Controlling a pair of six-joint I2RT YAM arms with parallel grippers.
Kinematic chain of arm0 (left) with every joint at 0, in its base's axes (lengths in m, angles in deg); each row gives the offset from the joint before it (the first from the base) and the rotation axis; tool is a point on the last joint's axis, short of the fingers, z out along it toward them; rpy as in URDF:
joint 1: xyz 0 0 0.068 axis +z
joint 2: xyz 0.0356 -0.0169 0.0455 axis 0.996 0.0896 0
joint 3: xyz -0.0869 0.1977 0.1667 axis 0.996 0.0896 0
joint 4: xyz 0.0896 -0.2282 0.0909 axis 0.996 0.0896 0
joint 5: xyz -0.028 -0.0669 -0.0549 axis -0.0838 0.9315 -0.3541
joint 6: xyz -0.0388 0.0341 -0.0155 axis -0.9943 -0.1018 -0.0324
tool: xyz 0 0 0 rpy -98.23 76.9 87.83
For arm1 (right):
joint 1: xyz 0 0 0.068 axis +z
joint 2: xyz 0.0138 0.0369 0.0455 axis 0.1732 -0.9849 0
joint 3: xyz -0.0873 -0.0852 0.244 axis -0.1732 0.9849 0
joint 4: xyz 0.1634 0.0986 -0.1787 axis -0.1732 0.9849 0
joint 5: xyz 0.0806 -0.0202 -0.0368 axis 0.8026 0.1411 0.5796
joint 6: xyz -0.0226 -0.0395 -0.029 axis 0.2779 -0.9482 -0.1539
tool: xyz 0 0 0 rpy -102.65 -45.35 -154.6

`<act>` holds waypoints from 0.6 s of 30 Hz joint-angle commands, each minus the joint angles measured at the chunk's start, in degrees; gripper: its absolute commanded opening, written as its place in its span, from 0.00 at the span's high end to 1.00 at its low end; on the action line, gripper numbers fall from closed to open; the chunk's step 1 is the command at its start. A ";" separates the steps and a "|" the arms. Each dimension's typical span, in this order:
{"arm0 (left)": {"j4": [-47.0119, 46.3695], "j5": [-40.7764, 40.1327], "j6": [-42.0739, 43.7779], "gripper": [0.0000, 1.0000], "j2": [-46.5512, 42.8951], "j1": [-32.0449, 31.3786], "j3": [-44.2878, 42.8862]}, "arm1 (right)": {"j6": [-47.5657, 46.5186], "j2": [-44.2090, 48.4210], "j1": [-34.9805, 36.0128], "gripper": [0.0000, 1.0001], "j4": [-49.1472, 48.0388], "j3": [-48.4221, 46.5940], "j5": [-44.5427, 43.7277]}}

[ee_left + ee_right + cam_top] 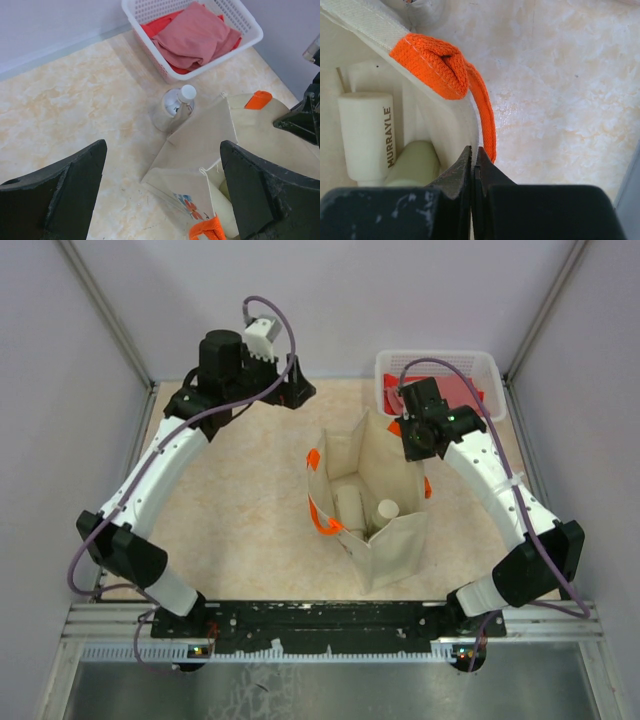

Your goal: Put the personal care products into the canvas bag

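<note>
My left gripper is going to pull the bag's rim, and since the cream bottle lies on the canvas bag's bottom [346, 482], the bottle will come along.
The canvas bag [385, 540] stands open at mid-table, beige with orange handles [445, 65]. Inside lie a cream bottle [367, 135] marked MURRAYLE and a pale green bottle [415, 165]; both also show in the top view [350, 510]. A small clear bottle [172, 110] with a white cap stands on the table between the bag [210, 135] and the basket. My right gripper [475, 155] is shut on the bag's rim beside a handle, at the bag's far right edge [415, 445]. My left gripper [162, 165] is open and empty, raised behind the bag's far left [293, 390].
A white lattice basket [250, 30] holding red cloth [195, 37] stands at the back right corner [480, 365]. Grey walls close in the back and both sides of the marbled table [240, 500].
</note>
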 commanded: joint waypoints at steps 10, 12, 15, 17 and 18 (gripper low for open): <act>-6.21 31.01 4.14 0.00 9.29 0.09 -4.34 | 0.27 0.53 -0.42 1.00 -0.44 -0.71 -4.06; -5.61 35.21 5.79 0.00 9.34 -0.22 -3.43 | 0.27 0.07 -0.42 1.00 -0.30 -1.00 -4.53; -4.14 40.60 9.38 0.00 7.68 -1.67 -0.14 | 0.30 -0.39 -0.42 1.00 -0.01 -1.24 -5.61; -3.09 40.93 11.82 0.00 6.07 -2.91 2.66 | 0.27 -0.65 -0.46 1.00 0.02 -1.22 -5.87; -2.14 40.37 12.89 0.00 5.62 -3.47 3.70 | 0.23 -0.77 -0.42 1.00 -0.05 -1.29 -5.86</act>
